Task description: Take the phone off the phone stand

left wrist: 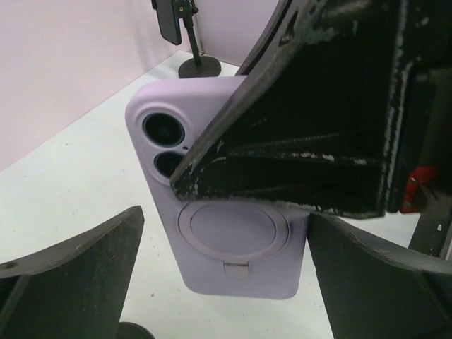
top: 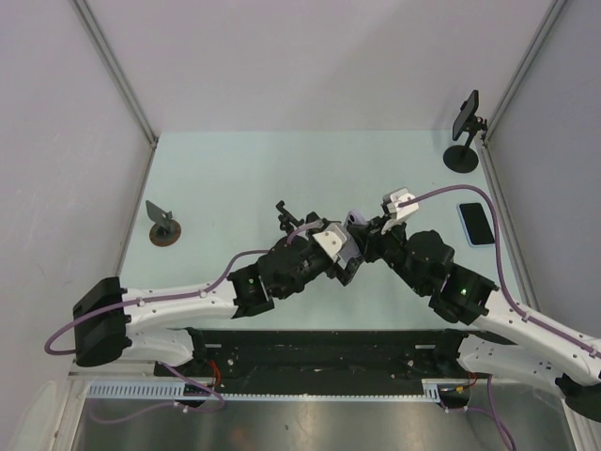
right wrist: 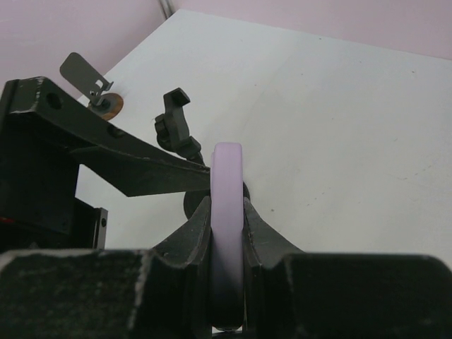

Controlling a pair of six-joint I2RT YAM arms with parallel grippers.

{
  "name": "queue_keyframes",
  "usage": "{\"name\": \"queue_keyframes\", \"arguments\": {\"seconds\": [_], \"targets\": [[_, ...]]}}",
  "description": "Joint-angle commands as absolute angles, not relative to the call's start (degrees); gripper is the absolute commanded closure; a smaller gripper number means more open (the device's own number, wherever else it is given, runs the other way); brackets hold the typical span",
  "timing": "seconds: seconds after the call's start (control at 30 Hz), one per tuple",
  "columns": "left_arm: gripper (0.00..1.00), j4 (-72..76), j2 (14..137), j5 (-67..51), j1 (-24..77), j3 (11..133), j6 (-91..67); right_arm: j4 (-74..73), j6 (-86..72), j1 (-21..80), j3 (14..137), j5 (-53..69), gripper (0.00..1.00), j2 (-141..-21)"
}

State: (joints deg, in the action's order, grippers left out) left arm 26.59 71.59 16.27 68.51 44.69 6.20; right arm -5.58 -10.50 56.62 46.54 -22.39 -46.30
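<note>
The robot's right gripper is pinching the phone across its back and screen point(left wrist: 189, 148), so the left gripper should hold the phone while the right gripper turns to grip its side edges point(right wrist: 227, 176).
A lilac-cased phone point(left wrist: 233, 233) hangs upright above the table with my right gripper point(right wrist: 227, 205) shut on its front and back. It shows edge-on in the right wrist view as a lilac strip point(right wrist: 227, 176). Its back, with two camera lenses and a round ring, faces the left wrist camera. My left gripper point(left wrist: 226, 236) is open, one finger on each side of the phone's lower end and neither touching it. The black phone stand point(right wrist: 176, 120) with its empty clamp stands just behind and left of the phone, apart from it, and shows from above too point(top: 285, 214).
A second stand point(top: 462, 155) holding a dark phone is at the back right corner. A phone point(top: 476, 223) with a black screen lies flat near the right wall. A small stand with a brown base point(top: 164, 228) sits at the left. Walls close in both sides.
</note>
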Motion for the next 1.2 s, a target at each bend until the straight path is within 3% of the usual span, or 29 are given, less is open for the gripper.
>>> {"name": "queue_keyframes", "arguments": {"seconds": [0.0,0.37,0.5,0.6,0.67,0.7,0.8,0.83,0.87,0.9,1.0,1.1,1.17], "targets": [[0.0,28.04,72.86,15.21,68.73,47.9,6.07,-0.88,-10.2,57.39,50.1,-20.48,1.0,-45.26],[0.0,28.04,73.57,17.75,68.73,48.52,3.61,-0.97,-9.93,57.57,50.1,-17.67,1.0,-45.44],[0.05,28.04,72.95,19.07,68.73,48.52,2.73,-1.67,-10.11,57.57,50.1,-17.49,1.0,-45.79],[0.15,28.04,72.6,18.81,68.64,48.34,1.85,-1.67,-10.11,57.57,50.1,-16.96,1.0,-45.88],[0.26,27.95,72.16,18.55,68.56,48.25,1.06,-1.67,-10.11,57.57,50.01,-16.7,1.0,-45.97],[0.36,28.04,71.98,18.37,68.64,48.16,0.88,-1.84,-10.11,57.57,50.01,-16.7,1.0,-46.14],[0.56,28.04,71.19,17.41,68.38,47.81,0.35,-1.84,-9.32,57.57,50.1,-16.26,0.81,-45.7],[0.7,28.04,70.93,16.62,68.12,47.73,-1.39,-1.85,-8.62,57.39,50.1,-16.26,0.65,-45.53],[0.77,28.04,70.32,16.18,67.85,47.29,-2.02,-1.85,-8.35,57.22,50.1,-15.82,0.56,-44.92],[0.88,28.04,70.05,15.56,67.5,47.02,-2.72,-1.85,-8.09,57.22,50.1,-15.47,0.39,-44.56],[1.0,28.04,68.82,11.18,65.31,45.97,-6.32,-1.84,-7.56,55.99,50.1,-13.1,0.14,-42.81],[1.0,28.12,67.25,4.15,61.97,45.0,-10.62,-2.55,-6.77,54.06,50.36,-9.42,0.0,-40.79],[1.0,28.12,66.19,0.81,60.03,44.56,-12.13,-3.42,-6.24,52.92,50.54,-5.03,0.0,-39.91]]}}
